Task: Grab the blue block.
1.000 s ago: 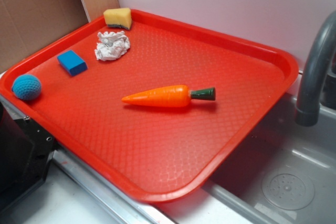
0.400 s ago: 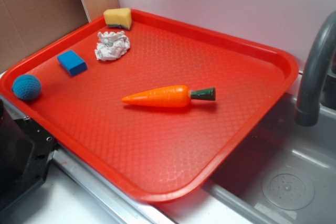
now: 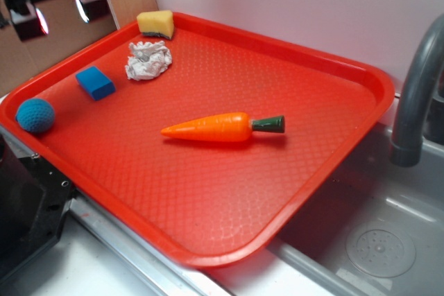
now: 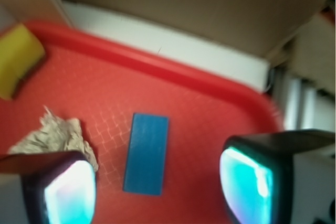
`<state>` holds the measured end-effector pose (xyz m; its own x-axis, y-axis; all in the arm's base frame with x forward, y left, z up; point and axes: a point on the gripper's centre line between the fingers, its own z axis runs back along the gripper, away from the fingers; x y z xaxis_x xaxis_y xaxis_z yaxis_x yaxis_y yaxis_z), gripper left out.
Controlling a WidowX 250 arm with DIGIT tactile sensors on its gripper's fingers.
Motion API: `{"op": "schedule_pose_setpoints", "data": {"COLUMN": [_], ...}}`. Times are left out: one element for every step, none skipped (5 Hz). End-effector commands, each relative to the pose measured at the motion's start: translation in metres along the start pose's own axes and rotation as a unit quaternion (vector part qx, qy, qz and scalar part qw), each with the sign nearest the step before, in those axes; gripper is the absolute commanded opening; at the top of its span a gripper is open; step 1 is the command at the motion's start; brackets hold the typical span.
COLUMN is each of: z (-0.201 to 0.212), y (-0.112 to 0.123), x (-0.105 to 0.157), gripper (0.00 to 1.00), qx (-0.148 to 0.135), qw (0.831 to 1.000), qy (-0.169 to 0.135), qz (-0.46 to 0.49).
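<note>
I should keep lowering my gripper toward the red tray point(image 3: 114, 75) until my open fingers, which face the blue block's long sides point(image 3: 95, 82), reach both sides, and then close them.
The blue block point(image 3: 95, 82) lies flat on the red tray point(image 3: 208, 192) near its far left rim. My gripper point(image 3: 59, 6) hangs open in the air above and behind the tray's left edge, well clear of the block. In the wrist view the blue block point(image 4: 147, 153) shows lengthwise between my two fingertips point(image 4: 71, 192), a little left of the middle of the gap and far below them. Nothing is held between the jaws.
A crumpled white paper point(image 3: 148, 60) and a yellow sponge point(image 3: 155, 23) lie behind the block. A teal crocheted ball point(image 3: 35, 115) sits at the tray's left corner. An orange carrot point(image 3: 222, 127) lies mid-tray. A grey faucet point(image 3: 416, 95) and sink point(image 3: 374, 240) stand right.
My gripper has come down into the exterior view at the top left, from barely showing at the frame's edge to both fingers in sight. The objects on the tray have not moved.
</note>
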<state>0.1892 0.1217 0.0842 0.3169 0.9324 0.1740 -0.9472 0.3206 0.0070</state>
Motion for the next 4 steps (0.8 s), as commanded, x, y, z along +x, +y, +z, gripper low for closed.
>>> {"op": "schedule_pose_setpoints", "data": {"z": [-0.04,-0.059,-0.06,-0.066], "y": [0.013,0.006,-0.002,-0.001], "x": [0.0,-0.009,-0.006,-0.011], "gripper": [1.0,1.0,1.0,1.0], "qx": [-0.031,-0.019,-0.008,0.009], "qw": [0.998,0.998,0.998,0.999], "qy": [0.009,0.016,0.012,0.033], "qz": [-0.063,-0.065,-0.055,-0.036]}}
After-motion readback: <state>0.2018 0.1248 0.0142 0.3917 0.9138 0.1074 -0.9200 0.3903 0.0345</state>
